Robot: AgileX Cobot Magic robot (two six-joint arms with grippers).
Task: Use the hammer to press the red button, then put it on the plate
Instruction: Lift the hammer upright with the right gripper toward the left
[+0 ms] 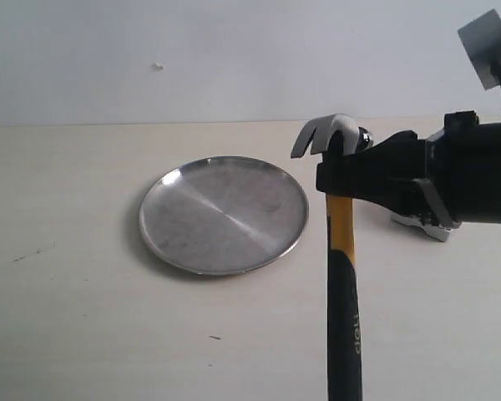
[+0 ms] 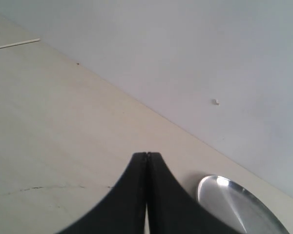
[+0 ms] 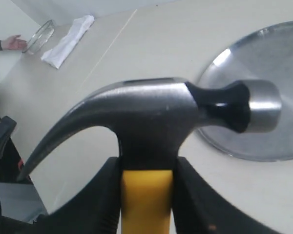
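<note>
Next, I lift the hammer toward the plate and move my left gripper to the hammer's handle (image 1: 343, 322), because my right gripper is holding the hammer just below its head (image 1: 340, 207).
My right gripper (image 1: 338, 180) is shut on the hammer (image 1: 343, 276) just below its dark head. It holds the hammer above the table, claw and face up, with the yellow-and-black handle hanging down. In the right wrist view the two fingers clamp the yellow neck of the hammer (image 3: 151, 112), where the right gripper (image 3: 146, 165) shows from behind. The round silver plate (image 1: 224, 215) lies bare just left of the hammer, and the plate (image 3: 283, 58) shows beyond the head. Of the red button only a grey base corner (image 1: 422, 224) peeks from under the right arm. My left gripper (image 2: 147, 156) is shut on nothing, over bare table beside the plate (image 2: 239, 204).
The right arm's black body (image 1: 476, 171) covers the table's right side. In the right wrist view a white cloth (image 3: 68, 39), a glass bowl (image 3: 39, 35) and a person's hand (image 3: 12, 43) sit at the far end of the table.
</note>
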